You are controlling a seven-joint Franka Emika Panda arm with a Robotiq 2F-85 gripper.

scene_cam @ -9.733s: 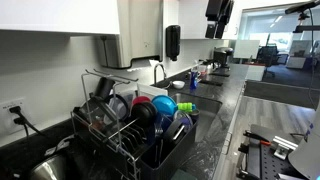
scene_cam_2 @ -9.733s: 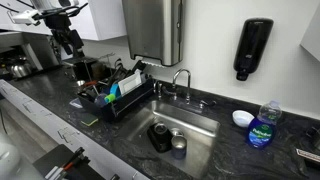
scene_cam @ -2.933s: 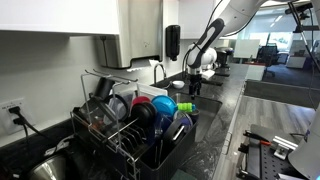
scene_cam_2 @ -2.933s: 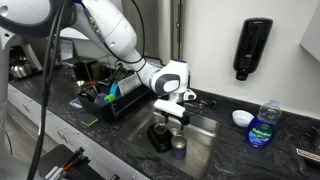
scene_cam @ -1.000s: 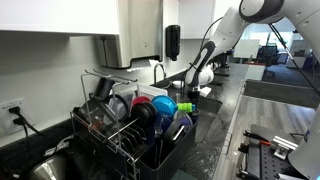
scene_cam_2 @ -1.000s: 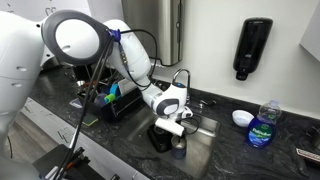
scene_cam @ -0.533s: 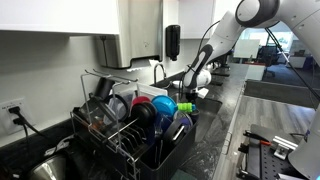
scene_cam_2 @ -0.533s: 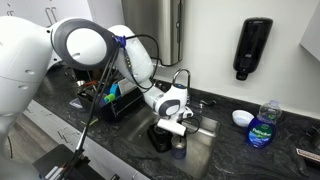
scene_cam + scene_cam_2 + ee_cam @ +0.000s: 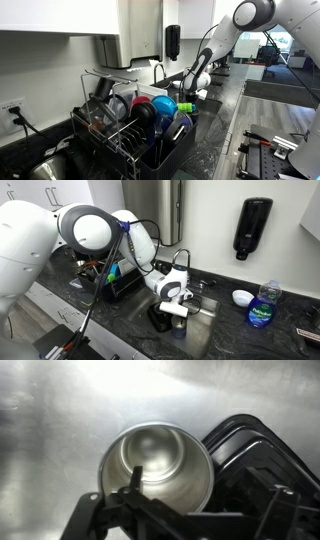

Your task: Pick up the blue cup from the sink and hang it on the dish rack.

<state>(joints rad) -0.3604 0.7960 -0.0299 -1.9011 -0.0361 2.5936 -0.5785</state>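
The cup (image 9: 157, 470) shows only a silver inside (image 9: 157, 452) through its open rim. It should reveal a hidden blue outside when I lift it.
The sink (image 9: 207, 306) is a recessed steel basin in the black countertop. In it the dark blue cup (image 9: 179, 331) stands beside a black plastic container (image 9: 179, 327). My gripper (image 9: 177, 309) is down in the basin, right at the cup, with its fingers apart. In the wrist view my gripper (image 9: 190, 510) hangs over the blue cup (image 9: 155, 460), and a dark ridged shape that seems to be the black container (image 9: 255, 455) lies to its right. The dish rack shows in both exterior views (image 9: 122, 142) (image 9: 133, 284), crowded with dishes.
A curved faucet (image 9: 181, 256) stands behind the basin. A turquoise dish (image 9: 163, 104) and a red dish (image 9: 142, 101) sit in the rack. A soap bottle (image 9: 263, 306) and a white bowl (image 9: 241, 298) stand on the counter; a dispenser (image 9: 251, 228) hangs on the wall.
The arm came from above the rack to the sink and lowered the gripper into the basin. Over the last second it sank only slightly; the cup has not moved.
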